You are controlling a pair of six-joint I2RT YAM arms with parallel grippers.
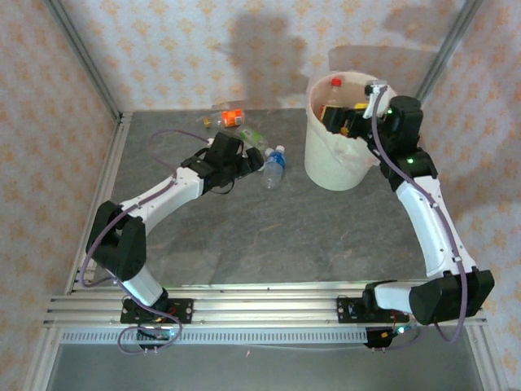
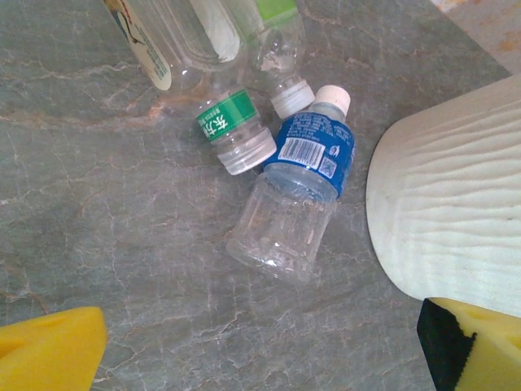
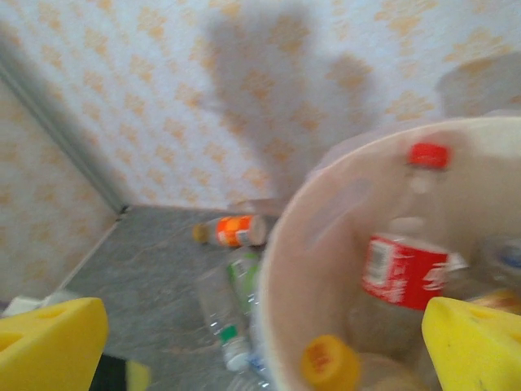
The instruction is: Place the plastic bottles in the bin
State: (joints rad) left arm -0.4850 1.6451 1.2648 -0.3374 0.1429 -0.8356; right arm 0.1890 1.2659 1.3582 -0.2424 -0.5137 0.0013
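My open right gripper should keep moving toward that bottle [image 1: 274, 168] until its fingers straddle the blue-labelled bottle's clear lower half [image 1: 271, 178], which is clear of its neighbours.
Several plastic bottles lie on the table left of the white bin [image 1: 330, 159]. A blue-labelled one [image 2: 303, 183] lies nearest the bin, and one with a green band [image 2: 230, 129] lies beside it. A third with a light green label [image 2: 275, 24] is behind them. My left gripper [image 2: 260, 358] hovers open just short of the blue-labelled bottle [image 1: 275, 167], touching nothing. My right gripper [image 3: 260, 350] stands open and empty over the bin's rim [image 3: 281, 269]. Inside the bin are a red-labelled bottle [image 3: 404, 269] and an orange cap [image 3: 330, 364].
An orange-labelled bottle [image 1: 230, 118] lies near the back wall, also in the right wrist view as the orange-labelled bottle [image 3: 236, 230]. The bin's wall [image 2: 456, 212] is close on the right of my left gripper [image 1: 249, 165]. Grey table surface [image 1: 269, 236] lies bare toward the arm bases.
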